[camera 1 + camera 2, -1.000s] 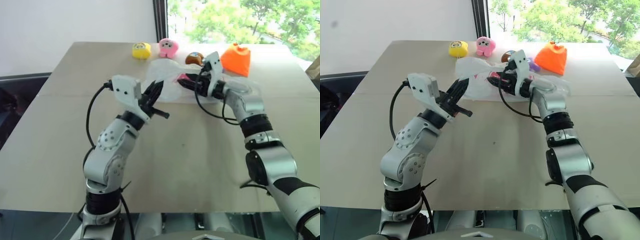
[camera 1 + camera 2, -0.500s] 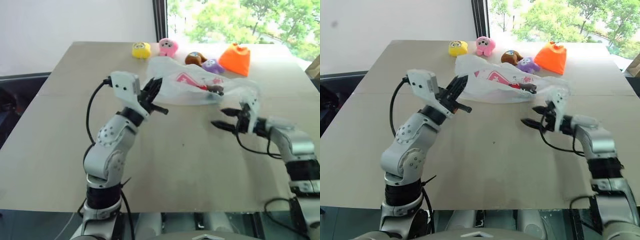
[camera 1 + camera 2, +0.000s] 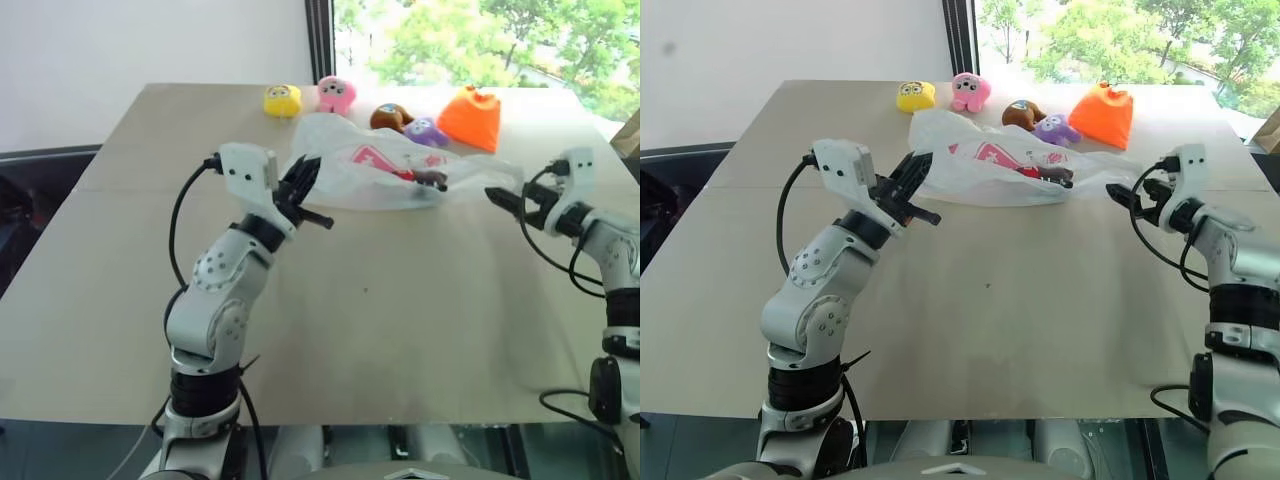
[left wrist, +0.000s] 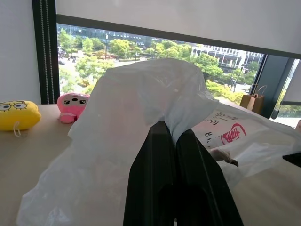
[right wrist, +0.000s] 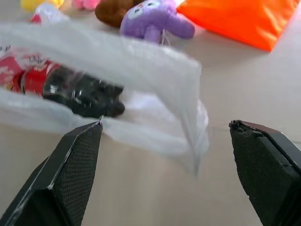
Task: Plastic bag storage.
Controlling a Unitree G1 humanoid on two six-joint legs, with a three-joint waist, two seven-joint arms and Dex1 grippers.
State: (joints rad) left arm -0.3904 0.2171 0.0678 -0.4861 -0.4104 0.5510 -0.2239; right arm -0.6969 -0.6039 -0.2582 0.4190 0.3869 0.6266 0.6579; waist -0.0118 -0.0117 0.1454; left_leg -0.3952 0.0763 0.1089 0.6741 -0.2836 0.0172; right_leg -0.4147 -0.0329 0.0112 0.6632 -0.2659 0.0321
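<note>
My grippers will lift both ends of the plastic bag (image 3: 365, 180), and the bag will then hang like a deep sack around the bottle, because the bag's rim gapes (image 5: 143, 96) over loose film.
The plastic bag (image 3: 380, 165), translucent white with red print, lies stretched across the far middle of the table. My left gripper (image 3: 308, 176) is shut on the bag's left end and holds that end raised; the left wrist view shows the film pinched between the closed fingers (image 4: 162, 155). A dark and red bottle (image 5: 89, 96) lies inside the bag. My right gripper (image 3: 510, 198) stands wide open just right of the bag's right end (image 5: 188, 108), touching nothing.
Along the table's far edge stand a yellow toy (image 3: 283, 100), a pink toy (image 3: 337, 94), a brown toy (image 3: 389, 117), a purple toy (image 3: 427, 131) and an orange pouch (image 3: 472, 118). The tan table (image 3: 380, 320) stretches wide in front of the bag.
My right gripper left the middle of the bag, swung out to the right and opened wide. The bag now lies spread out lengthwise. My left gripper kept its hold and stayed put.
</note>
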